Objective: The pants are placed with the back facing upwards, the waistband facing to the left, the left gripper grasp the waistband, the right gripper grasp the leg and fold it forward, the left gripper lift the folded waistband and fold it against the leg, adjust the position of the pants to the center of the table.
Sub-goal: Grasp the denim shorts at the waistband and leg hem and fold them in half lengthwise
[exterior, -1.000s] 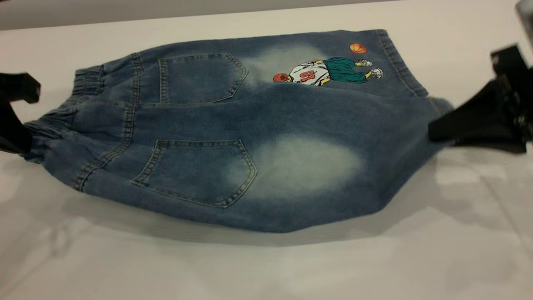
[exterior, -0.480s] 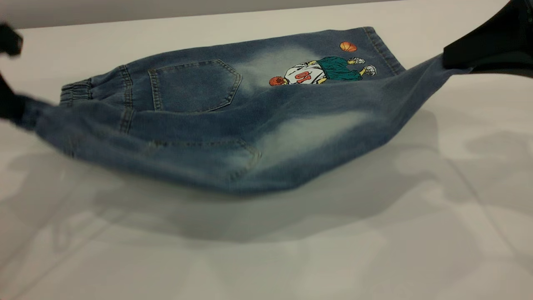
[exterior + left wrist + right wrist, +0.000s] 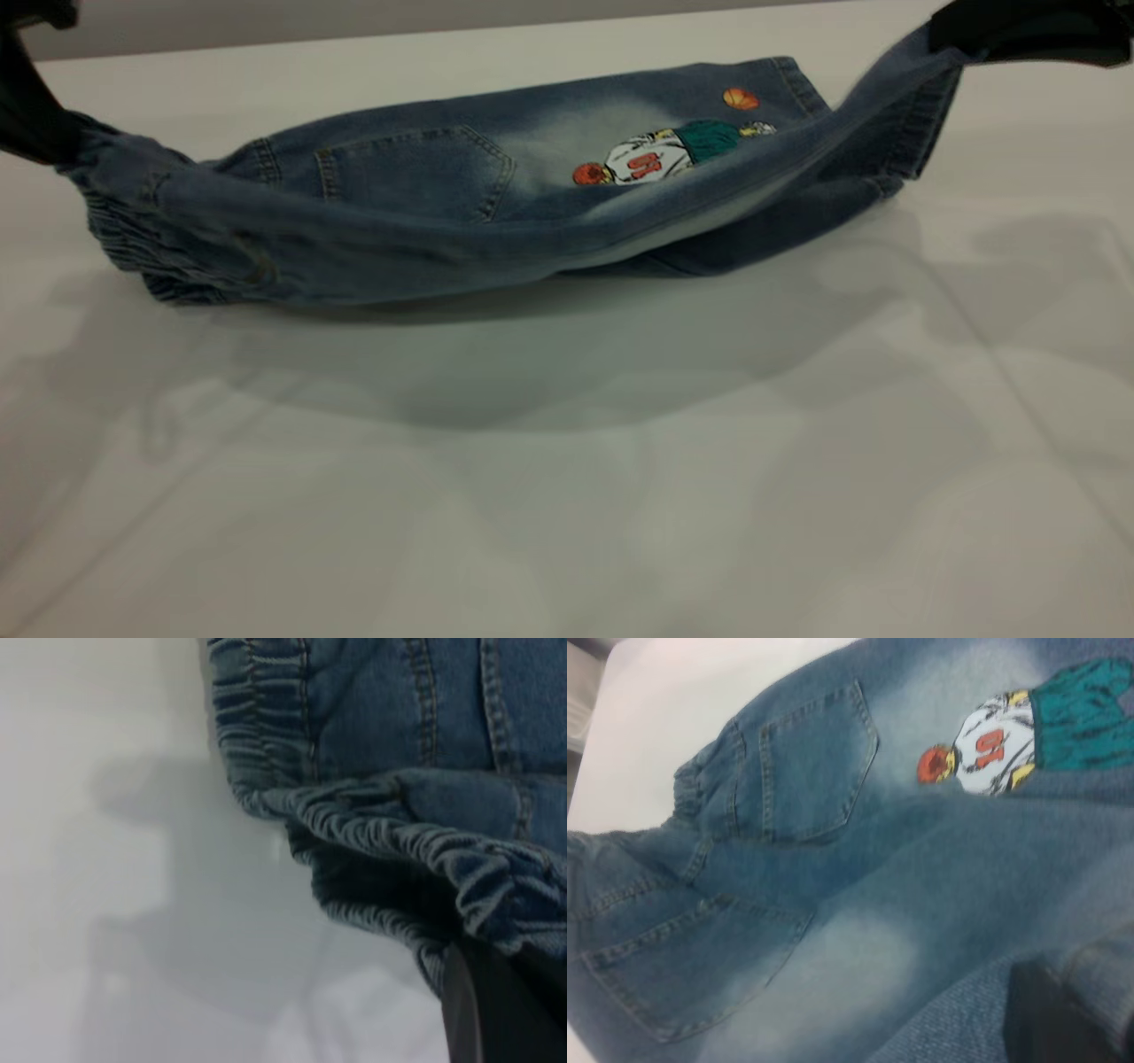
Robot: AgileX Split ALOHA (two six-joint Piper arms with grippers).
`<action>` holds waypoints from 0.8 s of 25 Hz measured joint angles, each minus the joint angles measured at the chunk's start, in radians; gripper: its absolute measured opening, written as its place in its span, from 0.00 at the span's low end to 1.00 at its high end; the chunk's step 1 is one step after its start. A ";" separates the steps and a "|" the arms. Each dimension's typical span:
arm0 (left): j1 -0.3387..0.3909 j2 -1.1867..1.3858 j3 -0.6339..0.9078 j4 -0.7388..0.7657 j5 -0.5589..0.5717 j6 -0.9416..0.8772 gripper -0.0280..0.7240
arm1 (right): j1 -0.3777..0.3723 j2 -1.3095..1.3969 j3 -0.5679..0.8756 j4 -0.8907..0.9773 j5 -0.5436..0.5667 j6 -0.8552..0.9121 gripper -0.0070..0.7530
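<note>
I should carry on carrying the raised leg (image 3: 510, 250) forward with my right gripper until it covers the far leg's hem (image 3: 799, 87), because that hem still lies uncovered beyond it.
The blue denim pants (image 3: 425, 190) lie on the white table (image 3: 567, 496), their near half lifted clear and stretched between both grippers. My left gripper (image 3: 40, 128), at the far left, is shut on the ruched waistband (image 3: 120, 235), which also shows puckered in the left wrist view (image 3: 416, 846). At the upper right, my right gripper (image 3: 952, 40) is shut on the hem of the leg (image 3: 895, 115). The raised leg hangs over the far leg and partly hides the cartoon print (image 3: 660, 155). The right wrist view looks down on the pockets (image 3: 811, 762) and print (image 3: 992, 744).
Bare white table stretches in front of the pants, crossed by a broad shadow (image 3: 532, 372). The table's far edge (image 3: 443, 31) runs just behind the pants.
Both grippers have risen and moved toward the far side, lifting the near waistband corner and leg off the table. A pale patch still shows beside the print and the raised fold now overlaps the print.
</note>
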 joint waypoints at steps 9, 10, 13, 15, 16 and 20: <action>0.000 0.162 -0.181 0.000 0.007 0.025 0.09 | 0.000 0.168 -0.211 -0.028 0.010 0.055 0.03; 0.000 0.180 -0.205 0.000 0.010 0.029 0.09 | 0.000 0.186 -0.229 -0.029 0.010 0.058 0.03; 0.000 0.236 -0.271 0.000 0.016 0.029 0.09 | 0.000 0.228 -0.284 -0.031 0.010 0.058 0.03; 0.000 0.276 -0.315 0.000 0.015 0.031 0.09 | 0.000 0.254 -0.321 -0.031 0.009 0.045 0.03; 0.000 0.295 -0.335 0.000 0.011 0.034 0.09 | 0.000 0.265 -0.341 -0.032 0.009 0.033 0.03; 0.000 0.358 -0.387 -0.002 -0.023 0.053 0.09 | 0.000 0.316 -0.401 -0.019 0.002 -0.043 0.03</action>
